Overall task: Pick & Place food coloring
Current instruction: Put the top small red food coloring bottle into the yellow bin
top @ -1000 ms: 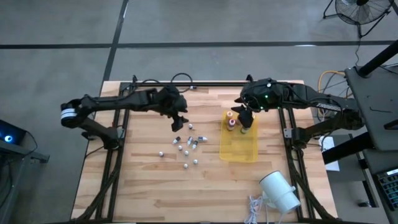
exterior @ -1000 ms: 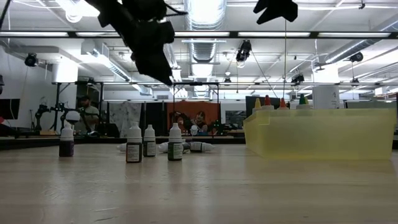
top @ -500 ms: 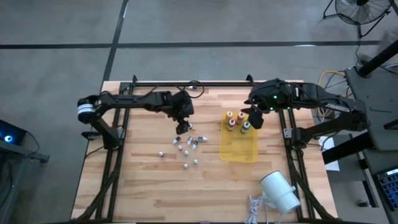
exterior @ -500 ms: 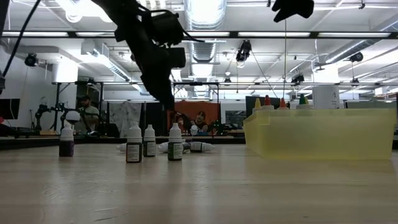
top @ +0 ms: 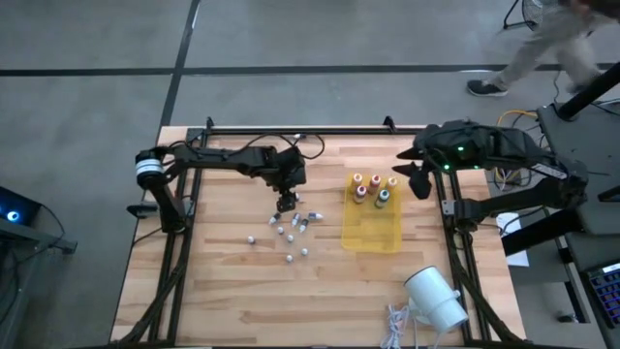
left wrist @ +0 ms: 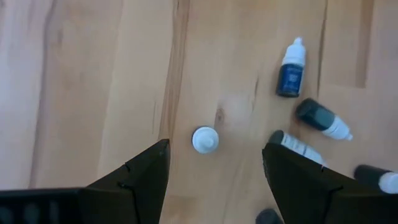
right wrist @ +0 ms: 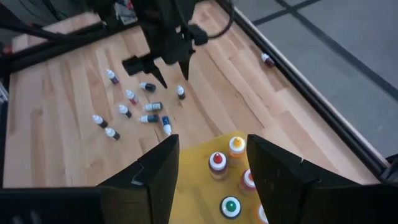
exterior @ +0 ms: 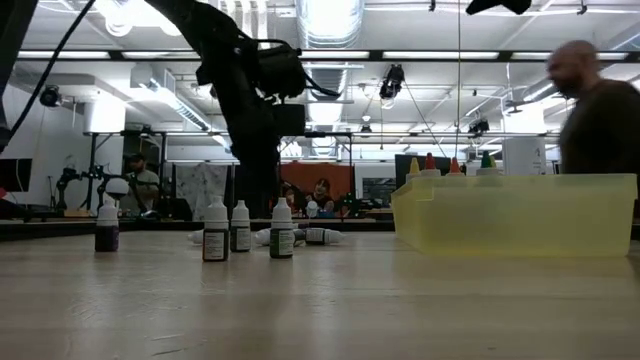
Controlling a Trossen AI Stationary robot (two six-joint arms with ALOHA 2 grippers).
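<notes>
My left gripper's open fingers line up with the upright bottle [left wrist: 204, 140] standing clear of the lying bottles, so I'll keep lowering until they have its cap between them.
Several small food coloring bottles [top: 291, 231] stand or lie scattered on the wooden table, left of centre. More of them, with orange, red and green tops [right wrist: 217, 161], stand upright in the far end of the yellow tray [top: 373, 233]. My left gripper [left wrist: 214, 162] hangs open, pointing steeply down, just above the scattered group [top: 285, 204]. One upright white-capped bottle [left wrist: 204, 139] shows between and beyond its fingers, untouched. My right gripper [right wrist: 211, 165] is open and holds nothing. It is raised beside the tray's far right corner [top: 418, 180].
A big white cylinder [top: 436, 299] and a coiled white cable [top: 395, 325] lie at the near right. One stray bottle [right wrist: 267, 60] lies by the table's far rail. A person [exterior: 600, 110] walks past beyond the table's far right.
My left gripper has come down, tipping steeper, toward the scattered bottles, and stays open. My right gripper has drawn away from above the tray toward the table's right edge and risen a little. A person has walked into view behind the table.
</notes>
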